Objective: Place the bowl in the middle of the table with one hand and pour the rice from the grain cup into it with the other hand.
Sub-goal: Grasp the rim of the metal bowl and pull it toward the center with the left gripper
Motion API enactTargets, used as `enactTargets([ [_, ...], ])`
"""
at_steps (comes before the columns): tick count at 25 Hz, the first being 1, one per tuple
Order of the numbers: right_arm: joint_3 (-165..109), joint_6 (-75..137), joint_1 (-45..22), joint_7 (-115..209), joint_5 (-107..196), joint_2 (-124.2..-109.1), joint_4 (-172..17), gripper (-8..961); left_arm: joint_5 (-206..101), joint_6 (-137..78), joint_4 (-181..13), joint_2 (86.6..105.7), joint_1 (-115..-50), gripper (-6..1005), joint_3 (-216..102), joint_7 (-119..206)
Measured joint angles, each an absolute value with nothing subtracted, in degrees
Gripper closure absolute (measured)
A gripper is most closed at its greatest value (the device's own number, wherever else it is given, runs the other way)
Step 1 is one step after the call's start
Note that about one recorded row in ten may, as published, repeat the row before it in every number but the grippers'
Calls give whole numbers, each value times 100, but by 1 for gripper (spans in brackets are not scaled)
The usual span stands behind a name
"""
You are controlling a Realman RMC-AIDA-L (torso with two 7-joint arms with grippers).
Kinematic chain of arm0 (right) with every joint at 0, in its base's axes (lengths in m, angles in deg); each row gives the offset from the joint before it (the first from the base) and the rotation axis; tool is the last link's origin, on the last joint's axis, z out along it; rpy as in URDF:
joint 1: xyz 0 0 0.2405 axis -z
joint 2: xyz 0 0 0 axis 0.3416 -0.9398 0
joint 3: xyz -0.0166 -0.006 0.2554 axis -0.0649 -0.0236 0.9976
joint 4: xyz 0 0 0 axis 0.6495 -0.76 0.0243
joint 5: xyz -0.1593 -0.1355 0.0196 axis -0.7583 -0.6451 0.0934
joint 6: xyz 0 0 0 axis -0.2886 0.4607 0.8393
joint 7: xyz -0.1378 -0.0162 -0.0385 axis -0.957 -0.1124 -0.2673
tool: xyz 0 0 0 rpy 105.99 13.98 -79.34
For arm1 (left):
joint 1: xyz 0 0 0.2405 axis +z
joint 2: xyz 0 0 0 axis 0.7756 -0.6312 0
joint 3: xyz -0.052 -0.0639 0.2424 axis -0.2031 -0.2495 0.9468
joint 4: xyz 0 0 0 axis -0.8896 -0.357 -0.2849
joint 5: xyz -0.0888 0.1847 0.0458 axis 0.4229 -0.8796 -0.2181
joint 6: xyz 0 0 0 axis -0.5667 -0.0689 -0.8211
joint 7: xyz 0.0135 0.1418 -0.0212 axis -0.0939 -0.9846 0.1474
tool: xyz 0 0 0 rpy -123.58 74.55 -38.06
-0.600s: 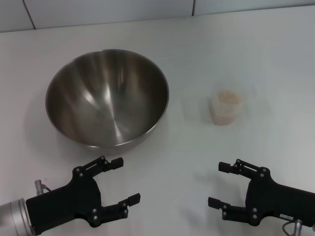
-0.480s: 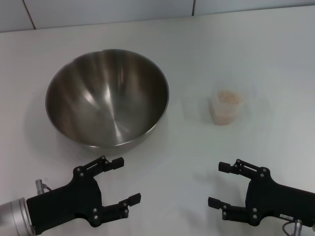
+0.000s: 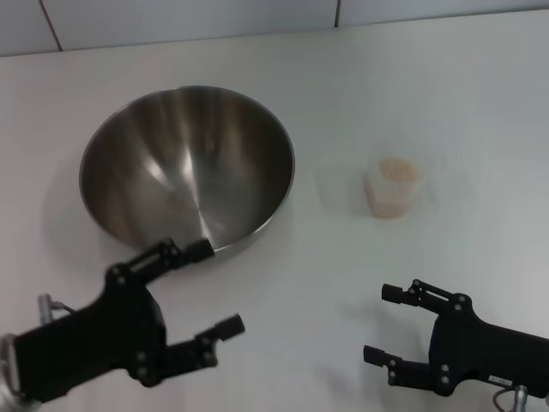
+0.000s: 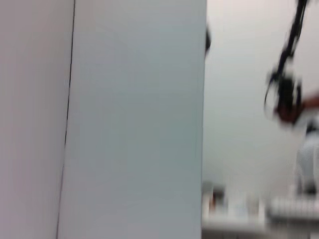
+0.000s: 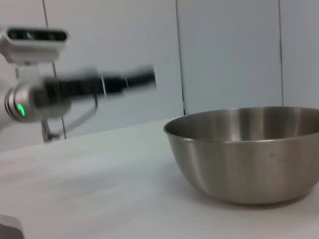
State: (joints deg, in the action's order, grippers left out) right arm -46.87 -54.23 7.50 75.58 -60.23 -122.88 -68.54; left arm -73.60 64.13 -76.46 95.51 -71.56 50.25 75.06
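Observation:
The robot's open left gripper is in the air in front of the bowl's near side (image 3: 233, 248), so it needs to move outward and to the left and pinch the rim (image 3: 83, 167) farthest from the grain cup.
The stainless-steel bowl (image 3: 187, 168) stands on the white table (image 3: 343, 275), left of the middle; it also shows in the right wrist view (image 5: 246, 152). The clear grain cup (image 3: 393, 186) stands to its right, filled with pale rice (image 3: 398, 170). My left gripper (image 3: 207, 288) is open and empty at the near left, its upper fingertip close to the bowl's near rim. My right gripper (image 3: 383, 324) is open and empty at the near right, well in front of the cup. The left arm (image 5: 65, 92) shows blurred in the right wrist view.
A tiled wall (image 3: 189, 17) runs along the table's far edge. The left wrist view shows only wall panels (image 4: 129, 119) and blurred equipment.
My left gripper has moved up and forward toward the bowl's near rim. The right gripper, bowl and cup have not moved.

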Motion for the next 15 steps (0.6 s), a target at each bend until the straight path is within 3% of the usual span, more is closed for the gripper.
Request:
enactTargets([
  [6,-4687,-5426,788,7559,-6022,-12296,-6854,136,-7367,7446,-7335,9496,-7044,193,3865,8206],
  [9,-4687,-5453,796,7558,-6023,-12296,-6854,135,-7419,7022,-6684,9354,-6856,198,3224,8999],
  [11,-4687,-5469,797,7558,-6023,-12296,-6855,135,-7887,5219,-5014,9188,-6240,201,2591,9941],
  [13,-4685,-5488,792,7558,-6024,-12291,-6844,135,-9011,3045,-2865,9187,-5548,205,2420,11000],
  [15,-4681,-5494,790,7558,-6023,-12291,-6833,135,-9408,2446,-2265,9205,-5402,210,2414,11431],
])
